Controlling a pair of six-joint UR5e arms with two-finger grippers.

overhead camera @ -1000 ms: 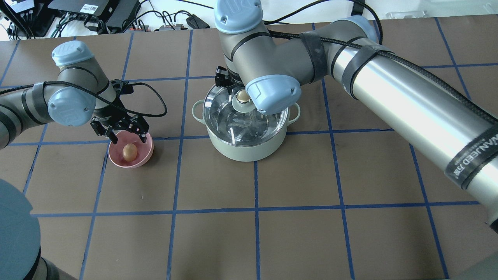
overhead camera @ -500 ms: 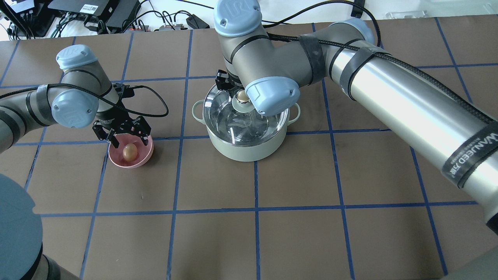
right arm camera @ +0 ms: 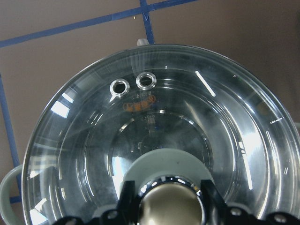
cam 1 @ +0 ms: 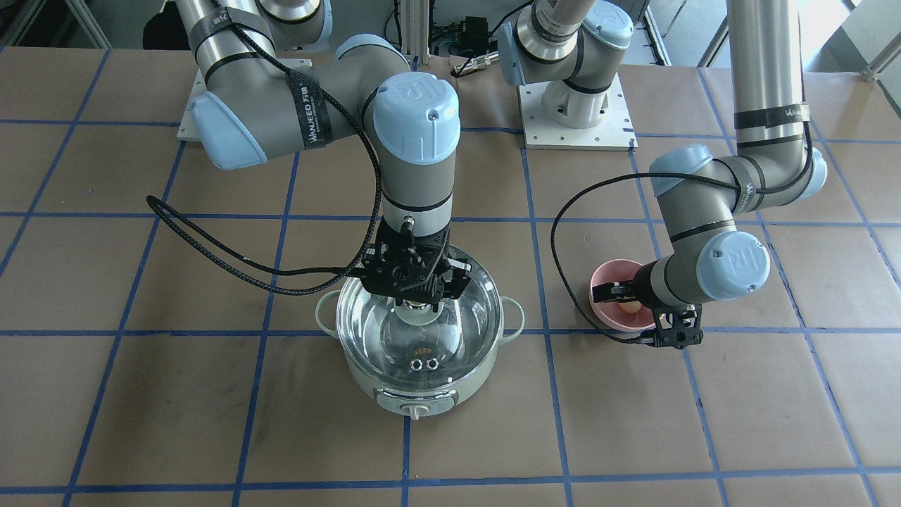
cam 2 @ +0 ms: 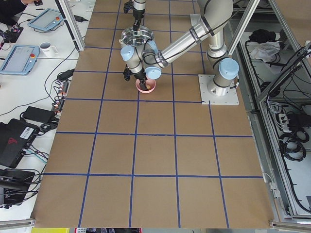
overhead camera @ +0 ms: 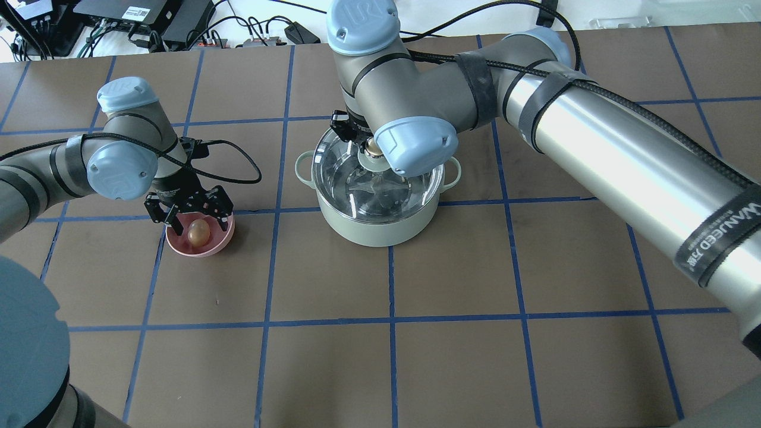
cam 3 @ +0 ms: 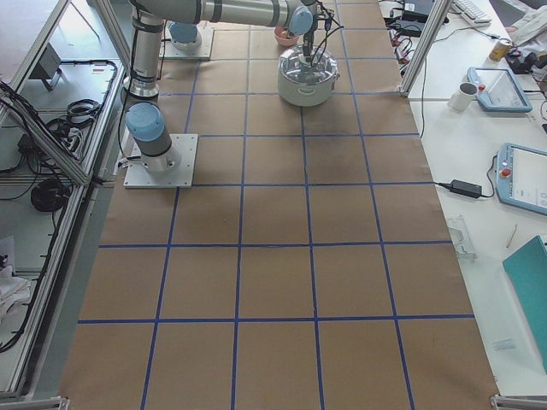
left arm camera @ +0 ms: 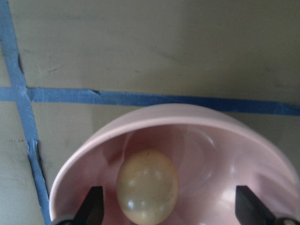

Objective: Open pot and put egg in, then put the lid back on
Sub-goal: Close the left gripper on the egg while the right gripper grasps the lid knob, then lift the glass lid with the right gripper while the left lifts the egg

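The egg lies loose with open space beside it, so the egg will come free at once and leave the pink bowl in place when I lift.
The mint-green pot stands mid-table with the glass lid over it. My right gripper stands straight above the lid, and its fingers press both sides of the tan knob. The egg lies in a pink bowl to the pot's left. My left gripper is open and low in the bowl. In the left wrist view its fingertips stand on either side of the egg without touching it.
The table is brown paper with a blue tape grid. Cables and electronics lie along the far edge. The left arm's black cable loops between bowl and pot. The pot's control knob faces the operators' side.
My left gripper has come down and forward over the bowl, so its open fingers now straddle the egg. My right gripper has stayed at the lid knob, shifting only slightly.
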